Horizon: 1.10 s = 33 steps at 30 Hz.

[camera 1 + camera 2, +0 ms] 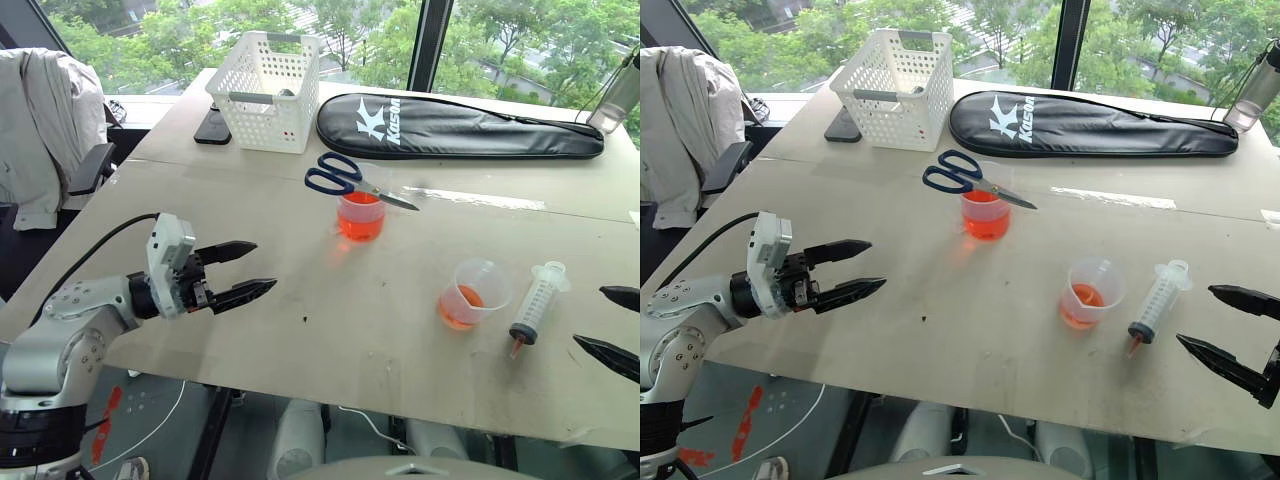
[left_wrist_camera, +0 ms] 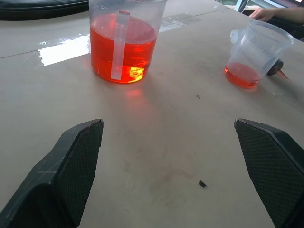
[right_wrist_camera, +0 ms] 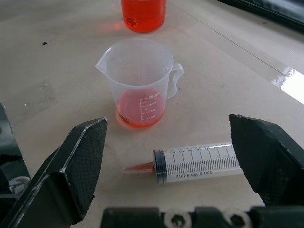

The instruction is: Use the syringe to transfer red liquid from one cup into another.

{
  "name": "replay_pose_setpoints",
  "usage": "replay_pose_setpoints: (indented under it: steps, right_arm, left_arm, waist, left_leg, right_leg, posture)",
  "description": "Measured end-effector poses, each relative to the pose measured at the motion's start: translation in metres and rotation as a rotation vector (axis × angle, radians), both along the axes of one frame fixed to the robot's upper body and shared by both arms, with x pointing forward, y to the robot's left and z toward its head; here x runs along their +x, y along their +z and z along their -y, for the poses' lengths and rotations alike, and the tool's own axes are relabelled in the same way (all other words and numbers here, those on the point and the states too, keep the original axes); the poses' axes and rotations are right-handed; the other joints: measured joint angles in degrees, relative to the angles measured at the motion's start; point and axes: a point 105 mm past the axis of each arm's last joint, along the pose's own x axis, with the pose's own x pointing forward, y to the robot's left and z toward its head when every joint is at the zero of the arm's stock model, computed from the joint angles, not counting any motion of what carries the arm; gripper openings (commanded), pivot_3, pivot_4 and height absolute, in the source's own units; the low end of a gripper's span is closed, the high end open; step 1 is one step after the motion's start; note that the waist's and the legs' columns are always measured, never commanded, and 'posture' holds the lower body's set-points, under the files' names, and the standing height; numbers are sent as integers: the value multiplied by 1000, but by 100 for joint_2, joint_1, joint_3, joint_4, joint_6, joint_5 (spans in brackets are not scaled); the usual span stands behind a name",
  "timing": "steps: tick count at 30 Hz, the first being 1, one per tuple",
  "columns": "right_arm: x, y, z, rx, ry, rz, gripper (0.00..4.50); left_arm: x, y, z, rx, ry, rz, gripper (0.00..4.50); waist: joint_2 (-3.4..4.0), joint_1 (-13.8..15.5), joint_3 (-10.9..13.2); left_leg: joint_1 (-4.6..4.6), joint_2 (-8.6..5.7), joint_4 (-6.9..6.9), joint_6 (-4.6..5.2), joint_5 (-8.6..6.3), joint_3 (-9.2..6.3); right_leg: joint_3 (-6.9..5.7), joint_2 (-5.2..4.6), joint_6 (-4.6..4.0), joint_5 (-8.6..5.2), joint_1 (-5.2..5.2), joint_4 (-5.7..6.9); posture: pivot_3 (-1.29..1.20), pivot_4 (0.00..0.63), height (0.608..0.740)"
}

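My right gripper is to keep going toward the scissors' blades until its fingers close around them, as the blue scissors lie across the larger cup's opening.
The larger clear cup stands mid-table, well filled with red liquid. Nearer and to the right, the smaller spouted cup holds a shallow layer of red liquid. The syringe lies flat on the table just right of the small cup, its reddish nozzle toward the front edge. My right gripper hovers open right beside the syringe, which lies across between its fingers in the right wrist view. My left gripper is open over the table's left part, empty and pointing toward the cups.
Blue scissors lie across the top of the larger cup. A white basket, a dark phone and a black racket bag sit at the back. A bottle stands far right. A chair with a jacket is at left.
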Motion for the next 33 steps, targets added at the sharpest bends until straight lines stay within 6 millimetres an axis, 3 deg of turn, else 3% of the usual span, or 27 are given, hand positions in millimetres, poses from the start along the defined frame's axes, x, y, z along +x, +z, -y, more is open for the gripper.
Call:
replay_pose_setpoints:
  steps: [2,4,6,9,12,19,22,28,33]
  right_arm:
    - [3,2,-1,2,0,13,4424]
    - [37,29,-17,-19,12,117,4424]
    - [66,75,-56,-117,81,242,4424]
    - [85,93,-86,-73,128,253,4424]
    - [109,87,-104,-70,127,177,4424]
    - [163,89,-174,-6,170,29,4424]
    - [172,83,-198,-31,211,-32,3750]
    - [175,93,-233,-75,315,-36,3750]
    - [183,78,-238,-121,321,-92,3750]
  left_arm:
    - [0,0,0,-1,-1,0,4500]
    - [0,5,6,-9,-27,17,4500]
    - [-9,28,28,-12,-143,113,4500]
    - [-14,29,31,-18,-169,120,4500]
    - [-16,24,30,-12,-161,104,4500]
    - [-20,23,27,11,-138,134,4500]
    - [-20,21,24,12,-113,133,4500]
    - [-22,21,25,7,-109,143,4500]
    - [-24,20,27,6,-103,146,4500]
  waist:
    - [0,0,0]
    - [9,-108,14]
    - [11,-161,18]
    - [-24,-160,2]
    - [-24,-132,15]
    - [-21,-89,20]
    - [-17,-39,22]
    - [-19,-57,21]
    - [-19,-51,21]
  left_leg:
    - [0,0,0,0,0,0]
    - [9,12,15,-14,-9,10]
    - [24,1,9,-21,-12,1]
    - [23,8,5,-14,-8,-1]
    - [-6,5,-6,-1,0,4]
    - [-42,6,-7,0,-1,12]
    - [-48,7,-6,0,-1,8]
    - [-56,7,6,1,-1,6]
    - [-55,7,10,1,0,6]
  right_leg:
    - [0,0,1,0,0,0]
    - [13,-17,-1,8,-16,9]
    - [-11,-34,-13,15,-23,6]
    - [-30,-18,-22,18,-22,5]
    - [-26,-18,-40,26,-43,1]
    - [-14,-3,-25,30,-85,12]
    - [-24,-4,-26,29,-86,14]
    - [-27,-6,-32,27,-88,20]
    - [-27,-6,-32,28,-88,27]
  posture:
    - [0,150,724]
    - [0,150,724]
    - [0,150,724]
    - [0,150,724]
    - [0,150,724]
    - [0,150,724]
    - [0,150,724]
    - [0,150,724]
    - [0,150,724]
